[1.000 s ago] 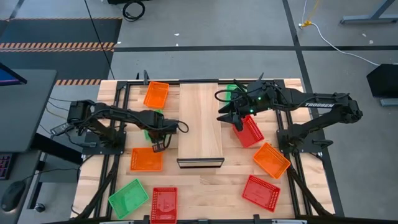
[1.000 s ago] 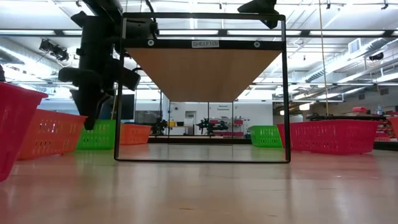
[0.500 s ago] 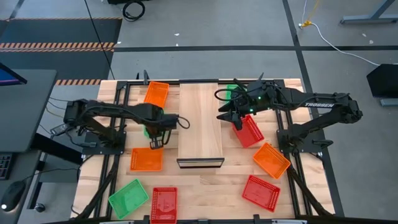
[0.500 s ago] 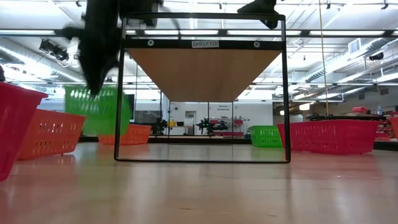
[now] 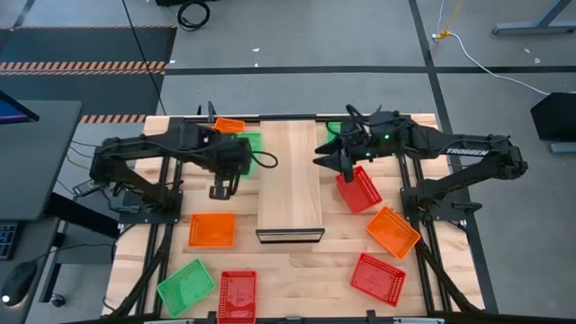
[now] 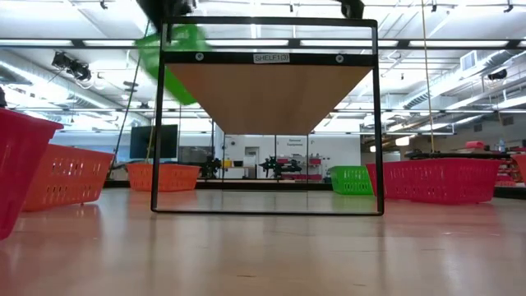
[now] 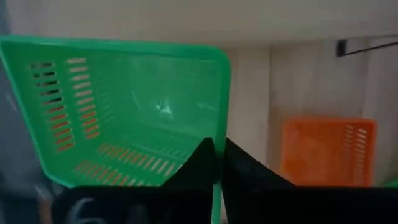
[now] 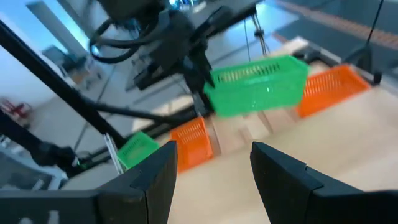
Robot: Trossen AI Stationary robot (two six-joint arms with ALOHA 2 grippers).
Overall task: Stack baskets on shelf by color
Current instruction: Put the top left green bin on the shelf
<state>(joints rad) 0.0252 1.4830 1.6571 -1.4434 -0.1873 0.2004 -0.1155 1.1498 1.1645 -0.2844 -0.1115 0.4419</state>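
Note:
My right gripper should pull back while my left gripper puts the green basket onto the board (image 5: 292,166), because my right gripper is hanging over the shelf's edge (image 5: 315,144) and crowding the basket's way in.
My left gripper (image 7: 217,163) is shut on a green basket (image 7: 130,118), raised high over the table left of the shelf (image 5: 290,184), a pale board on a dark frame. In the high view the basket (image 5: 252,141) shows beside the shelf's far left part; in the low view it (image 6: 168,62) is a blur at shelf height. My right gripper (image 8: 211,180) is open and touches nothing. It hangs over the shelf's right edge (image 5: 326,162), facing the left arm. The other baskets lie on the table. My left gripper pinches one wall of the green basket at its rim (image 7: 217,140), one finger (image 7: 200,165) inside the basket and the other outside. The fingers come from above, slanting down. The basket (image 8: 258,87) is lifted clear of the table and juts out sideways from the fingers, slightly tilted.
On the left lie an orange basket (image 5: 211,229), a green one (image 5: 186,286), a red one (image 5: 237,295) and a far orange one (image 5: 229,126). On the right lie two red baskets (image 5: 358,189) (image 5: 376,277), an orange one (image 5: 392,231) and a green one (image 5: 335,130).
My left gripper has risen from the table beside the shelf, rolling as it went. The green basket has gone up with it, from standing on the table to hanging clear at shelf height, a little nearer the far edge. My right gripper has risen slightly.

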